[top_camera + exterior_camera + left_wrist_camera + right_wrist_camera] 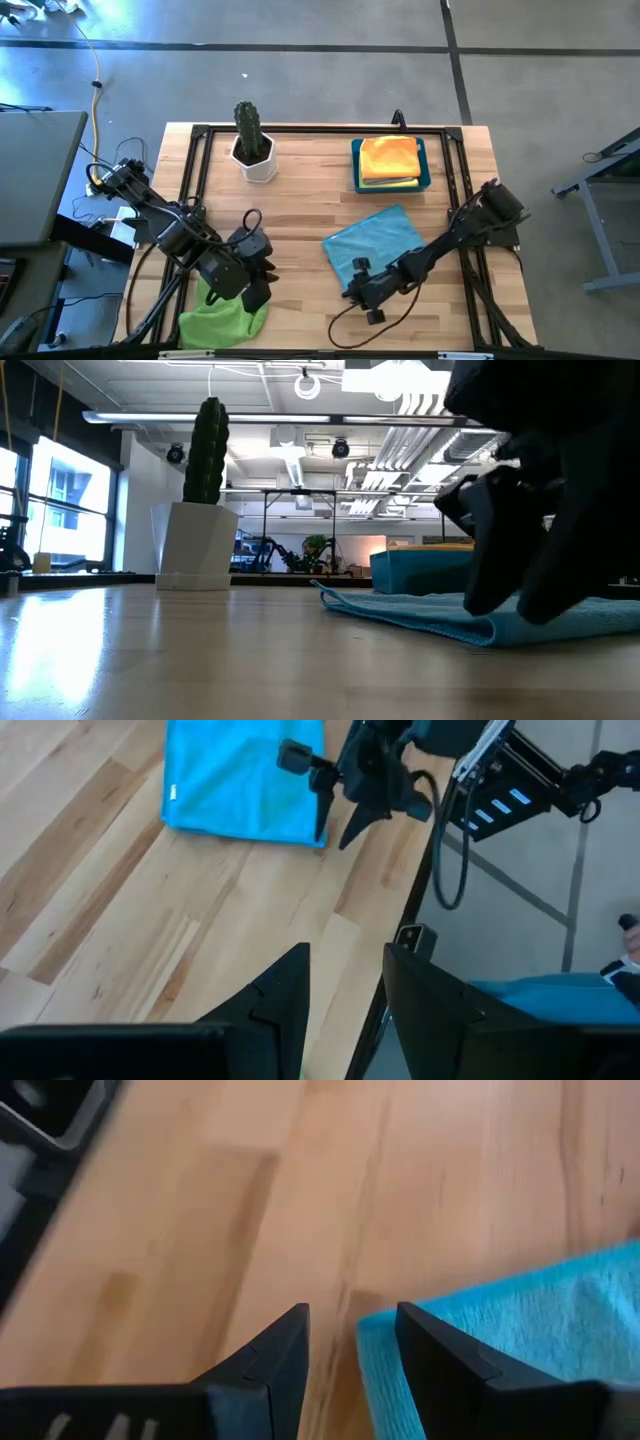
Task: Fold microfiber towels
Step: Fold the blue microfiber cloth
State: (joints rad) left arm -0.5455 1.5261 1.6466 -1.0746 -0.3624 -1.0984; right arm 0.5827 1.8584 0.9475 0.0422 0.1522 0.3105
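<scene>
The light blue towel point(374, 242) is flat and unpinned on open wood. All of it will slide along when I pull its free corner point(376, 1326).
A light blue towel point(375, 243) lies spread flat on the wooden table, right of the middle. My right gripper point(352, 292) stands open, slanting down over the towel's near-left corner point(378, 1342), which lies just ahead of one finger. A lime green towel point(222, 318) lies crumpled at the near-left edge. My left gripper point(262, 282) hangs open above its far side with nothing between the fingers point(290, 990). Folded orange and yellow towels point(388, 158) lie stacked in a blue bin point(425, 180) at the far right. My right gripper's fingertips point(322, 832) stand at the blue towel's near-left corner point(305, 825), coming slanting down from the table's right side. Whether they touch the cloth I cannot tell. The towel lies flat on the table.
A cactus in a white pot point(252, 148) stands at the far left of the table. A black frame point(300, 130) runs round the table's edges. Bare wood lies between the two towels and in the middle.
</scene>
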